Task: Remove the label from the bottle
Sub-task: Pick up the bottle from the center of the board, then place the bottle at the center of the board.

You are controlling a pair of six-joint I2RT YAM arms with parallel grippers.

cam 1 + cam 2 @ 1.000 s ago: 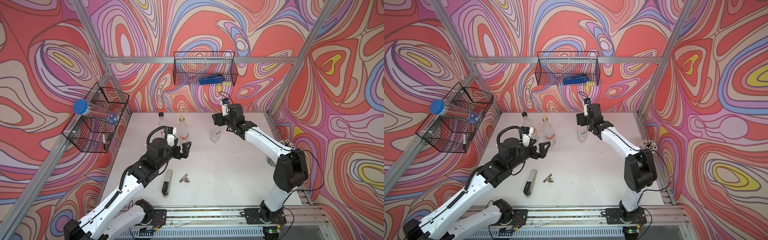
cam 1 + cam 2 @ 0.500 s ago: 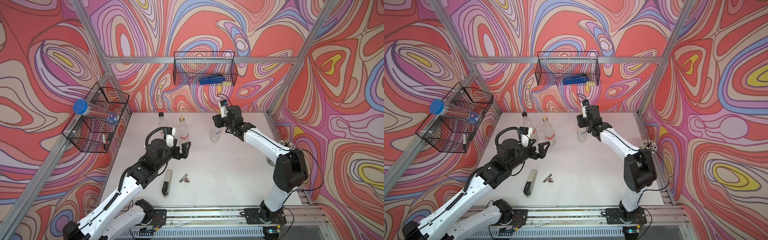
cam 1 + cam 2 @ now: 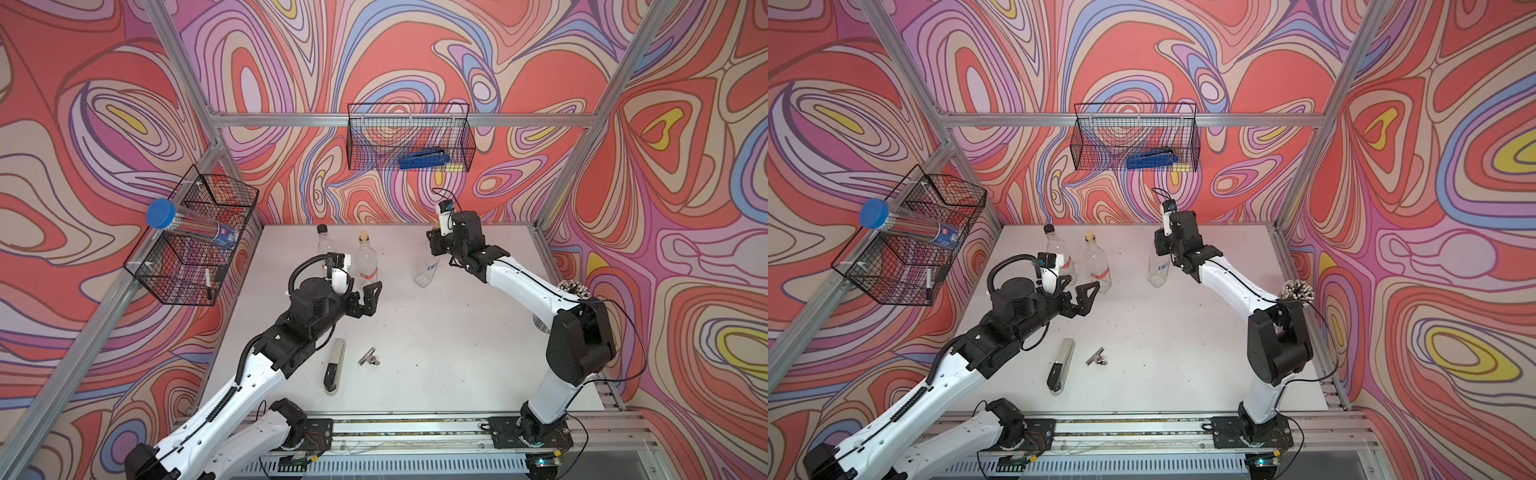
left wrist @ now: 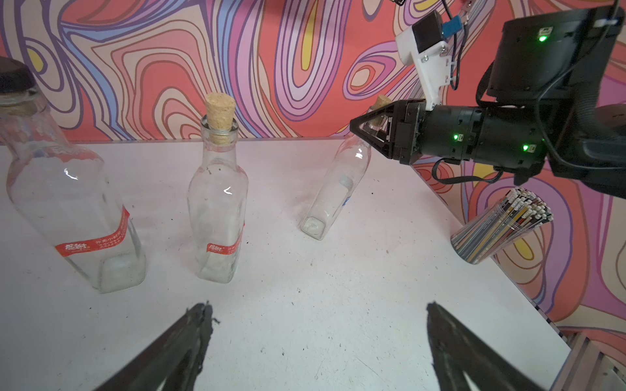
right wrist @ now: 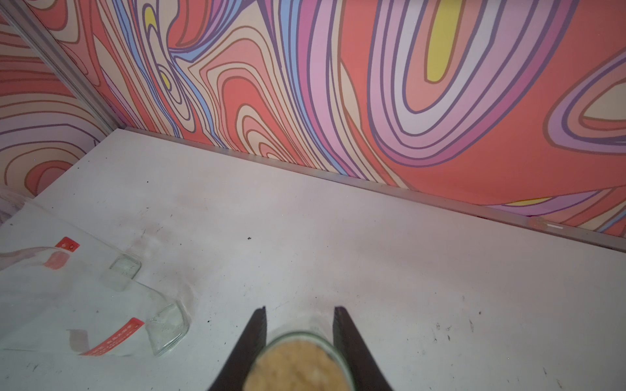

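Next, my right gripper stands the leaning corked bottle (image 4: 336, 187) it holds closer, because the bottle is far from my left gripper, which should then take its neck (image 4: 358, 138).
Three clear glass bottles stand at the back of the white table (image 3: 436, 332). At the right, the corked bottle (image 3: 424, 270) (image 3: 1158, 268) (image 4: 335, 189) leans, its base on the table. My right gripper (image 3: 436, 249) (image 3: 1163, 249) (image 4: 362, 127) (image 5: 299, 313) is shut on this bottle's neck, just below the cork (image 5: 298, 365). A pale patch with a bit of blue shows on its side. The middle corked bottle (image 3: 365, 262) (image 4: 218, 203) and the black-capped bottle (image 3: 323, 245) (image 4: 74, 210) each carry a red label band (image 4: 223, 248). My left gripper (image 3: 363, 291) (image 3: 1079, 286) (image 4: 316, 311) is open and empty, in front of the middle bottle.
A utility knife (image 3: 334, 365) and a small metal clip (image 3: 368, 357) lie near the table's middle front. A cup of pencils (image 3: 573, 289) (image 4: 501, 226) stands at the right edge. Wire baskets hang on the left wall (image 3: 191, 241) and back wall (image 3: 411, 141).
My right gripper's fingers have narrowed onto the right bottle's neck, and that bottle now leans. The left arm has barely moved and stays open.
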